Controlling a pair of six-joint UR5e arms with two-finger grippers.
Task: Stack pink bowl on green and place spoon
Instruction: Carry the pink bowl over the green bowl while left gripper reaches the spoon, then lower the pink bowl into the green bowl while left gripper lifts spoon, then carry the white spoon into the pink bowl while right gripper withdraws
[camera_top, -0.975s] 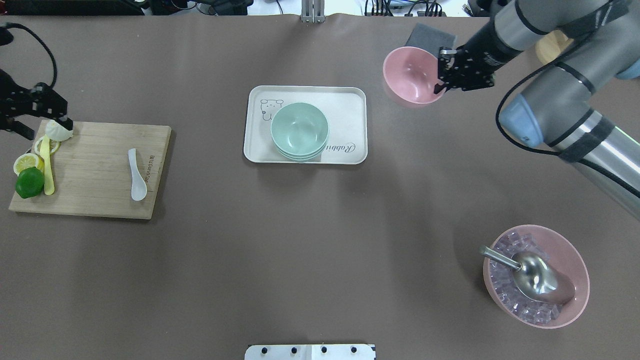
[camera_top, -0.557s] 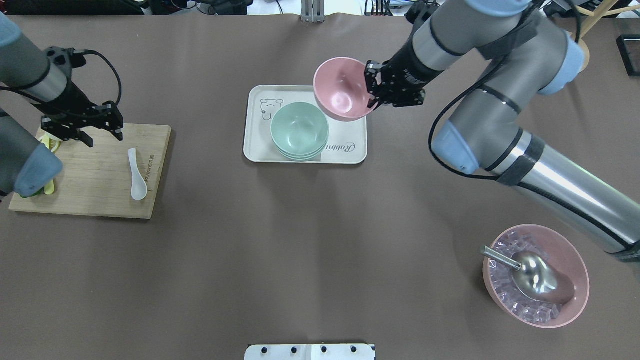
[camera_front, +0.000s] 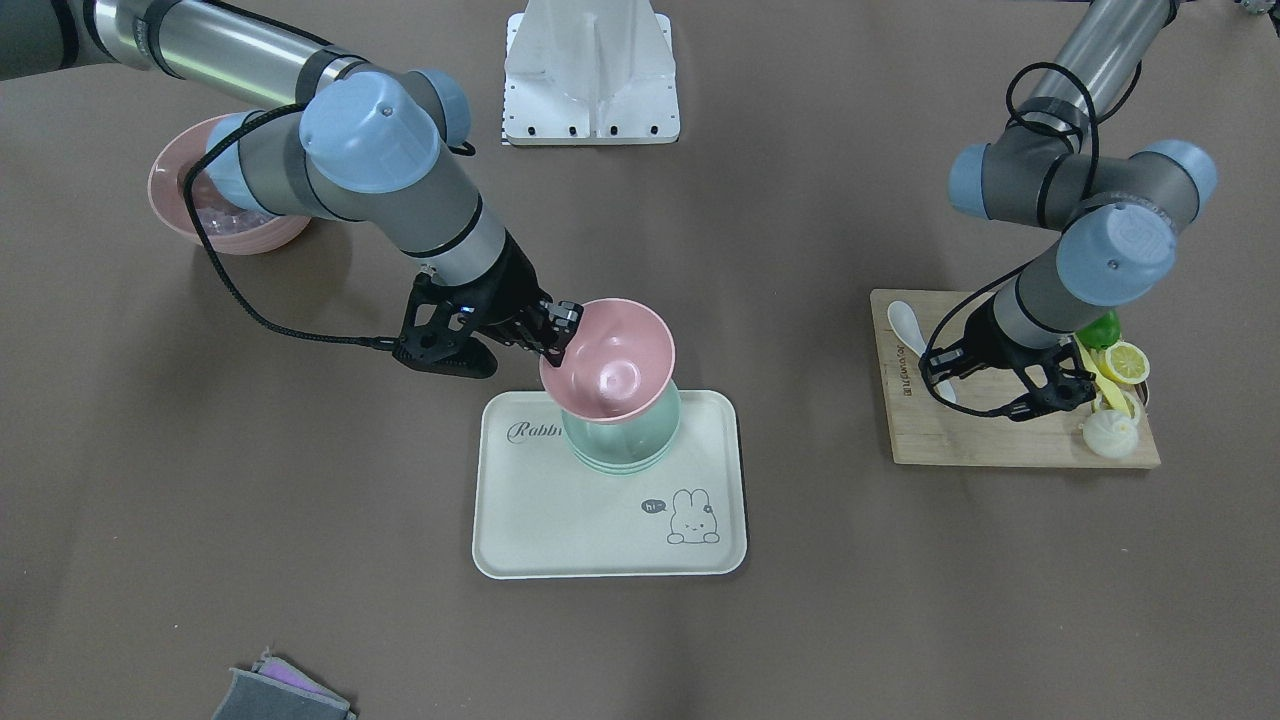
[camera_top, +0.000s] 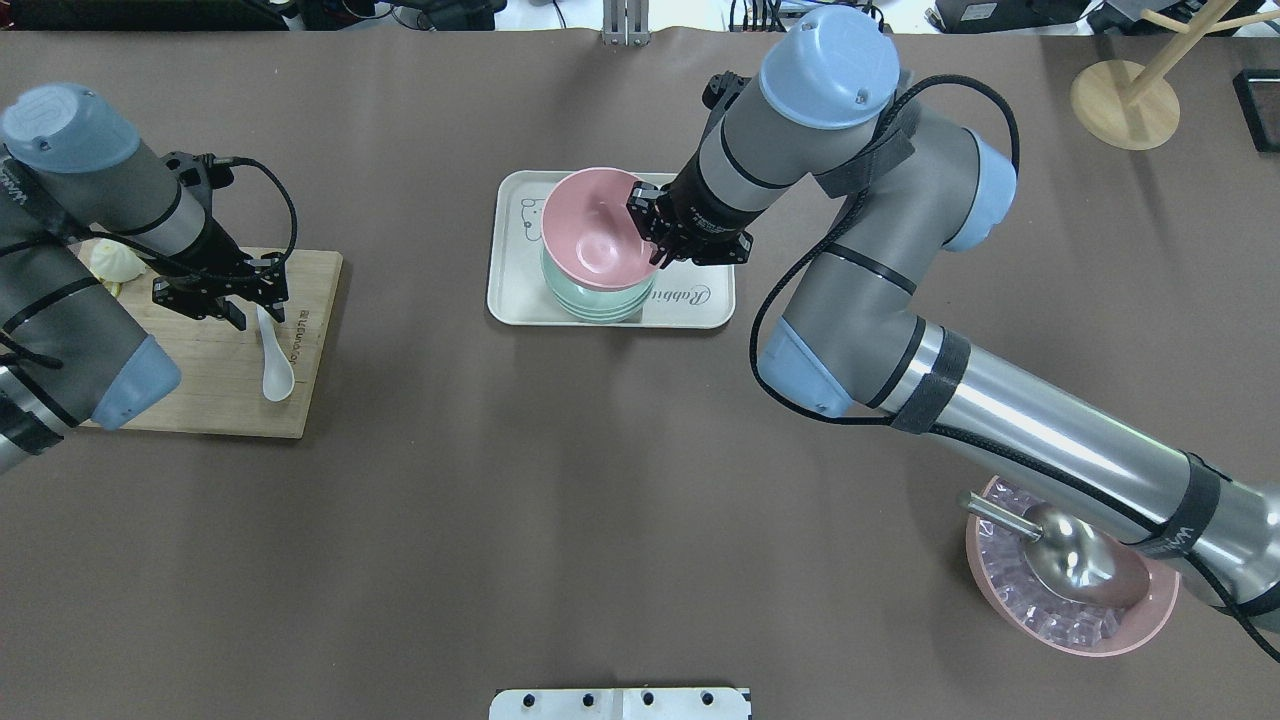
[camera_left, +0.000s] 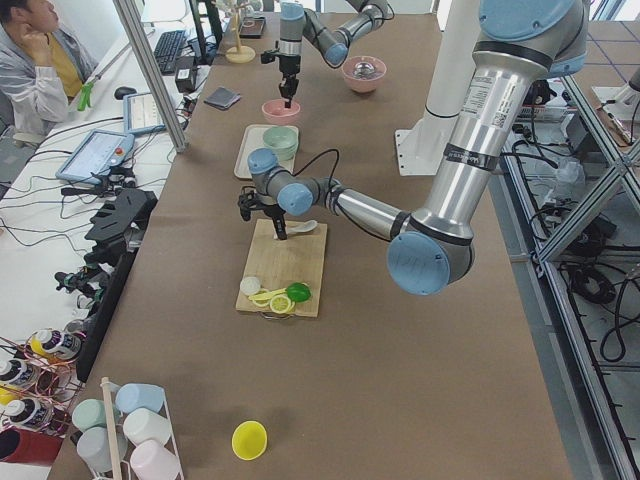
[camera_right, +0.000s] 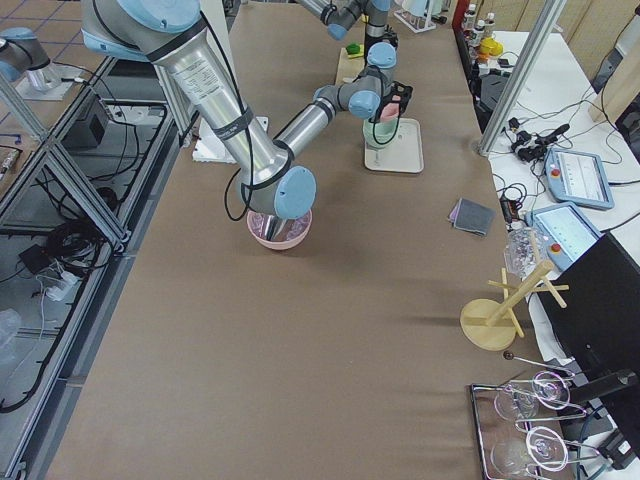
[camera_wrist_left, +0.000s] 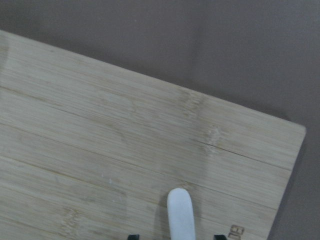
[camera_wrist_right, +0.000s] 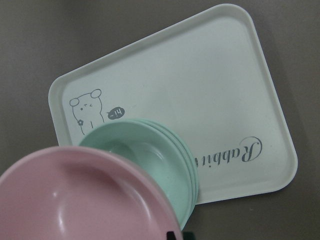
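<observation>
My gripper will lower the white spoon (camera_front: 906, 324) into the pink bowl (camera_front: 608, 361), and the spoon's handle will lean out over the pink bowl's rim because the spoon is long for the pink bowl.
The pink bowl (camera_top: 598, 228) hangs tilted right over the stack of green bowls (camera_top: 596, 302) on the white rabbit tray (camera_top: 700, 308). My right gripper (camera_top: 650, 238) is shut on the bowl's right rim. I cannot tell whether it touches the green bowls (camera_front: 625, 440). The right wrist view shows the pink bowl (camera_wrist_right: 75, 200) above the green ones (camera_wrist_right: 150, 145). The white spoon (camera_top: 275, 368) lies on the wooden board (camera_top: 190, 340). My left gripper (camera_top: 257, 308) is open, jaws on either side of the spoon's handle (camera_wrist_left: 180, 215).
A lime (camera_front: 1100, 325), lemon slices (camera_front: 1125, 362) and a white round item (camera_front: 1110, 435) sit at the board's outer end. A large pink bowl of ice with a metal scoop (camera_top: 1075, 565) stands near right. A wooden stand (camera_top: 1125, 95) is far right.
My right gripper has carried the pink bowl leftwards from the far right to over the green stack. My left gripper has moved right across the board to the spoon's handle.
</observation>
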